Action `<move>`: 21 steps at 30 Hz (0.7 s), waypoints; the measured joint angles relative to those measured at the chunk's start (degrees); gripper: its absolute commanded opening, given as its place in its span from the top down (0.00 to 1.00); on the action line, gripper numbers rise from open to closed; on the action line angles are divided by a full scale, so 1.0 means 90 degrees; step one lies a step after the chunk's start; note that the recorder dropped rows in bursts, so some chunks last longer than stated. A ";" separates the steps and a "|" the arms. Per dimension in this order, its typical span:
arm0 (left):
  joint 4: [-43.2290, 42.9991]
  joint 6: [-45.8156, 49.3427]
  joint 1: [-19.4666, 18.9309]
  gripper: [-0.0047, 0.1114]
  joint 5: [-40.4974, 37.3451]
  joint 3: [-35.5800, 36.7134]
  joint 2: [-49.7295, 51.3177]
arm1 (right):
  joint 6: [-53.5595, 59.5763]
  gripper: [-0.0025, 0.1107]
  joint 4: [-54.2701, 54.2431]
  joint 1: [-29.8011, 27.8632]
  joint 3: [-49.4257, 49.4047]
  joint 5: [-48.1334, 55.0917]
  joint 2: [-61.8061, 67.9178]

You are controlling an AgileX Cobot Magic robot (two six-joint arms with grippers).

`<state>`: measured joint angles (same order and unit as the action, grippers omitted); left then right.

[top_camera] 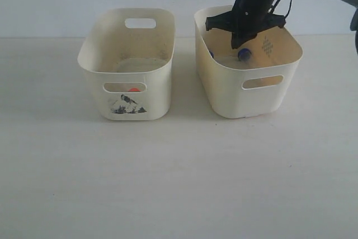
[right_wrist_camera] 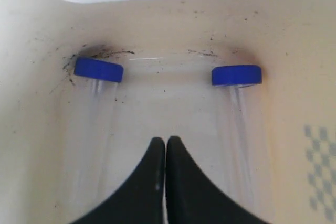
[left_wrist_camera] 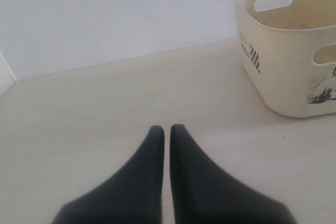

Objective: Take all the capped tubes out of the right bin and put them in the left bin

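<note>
Next, my right gripper opens and straddles the tube nearer the other bin point(right_wrist_camera: 93, 124) before it closes, because it is shut above the empty bottom of the bin point(right_wrist_camera: 164, 106) between the two tubes.
Two clear tubes with dark blue caps lie on the floor of the right bin point(top_camera: 268, 96), one cap point(right_wrist_camera: 98, 70) at one side and the other cap point(right_wrist_camera: 237, 75) opposite; both blue caps point(top_camera: 244, 55) show in the exterior view, one only in part. My right gripper point(right_wrist_camera: 166, 141) hangs shut and empty inside that bin, between the two tubes, touching neither. The right gripper point(top_camera: 237, 43) is seen over the bin's back half. An orange cap point(top_camera: 133, 89) shows through the front slot of the left bin point(top_camera: 92, 62). My left gripper point(left_wrist_camera: 166, 128) is shut and empty, well above the table beside the left bin point(left_wrist_camera: 278, 82).
The two bins stand side by side with a narrow gap between them. A pale wall runs behind them. Bare table point(top_camera: 179, 177) spreads in front. Dark specks dirty the right bin's inner wall point(right_wrist_camera: 89, 53).
</note>
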<state>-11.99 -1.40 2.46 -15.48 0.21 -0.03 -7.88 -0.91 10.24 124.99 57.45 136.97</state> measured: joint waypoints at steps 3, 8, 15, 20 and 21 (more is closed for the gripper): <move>0.0000 0.0000 0.0000 0.92 0.0000 0.0000 0.0000 | 0.0155 0.98 -0.0011 0.0000 0.0000 0.0000 0.0015; 0.0000 0.0000 0.0000 0.92 0.0000 0.0000 0.0000 | 0.0200 0.98 -0.0136 0.0000 0.0000 0.0107 0.0350; 0.0000 0.0000 0.0000 0.92 0.0000 0.0000 0.0000 | 0.0277 0.98 -0.0329 0.0000 0.0000 0.0008 0.0395; 0.0000 0.0000 0.0000 0.92 0.0000 0.0000 0.0000 | 0.0479 0.85 -0.0842 -0.0015 0.0000 -0.0007 0.0395; 0.0000 0.0000 0.0000 0.92 0.0000 0.0000 0.0000 | 0.0509 0.79 -0.0942 -0.0029 0.0000 -0.0007 0.0395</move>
<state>-11.99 -1.40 2.46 -15.48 0.21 -0.03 -3.30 -9.39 9.98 124.99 57.38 140.52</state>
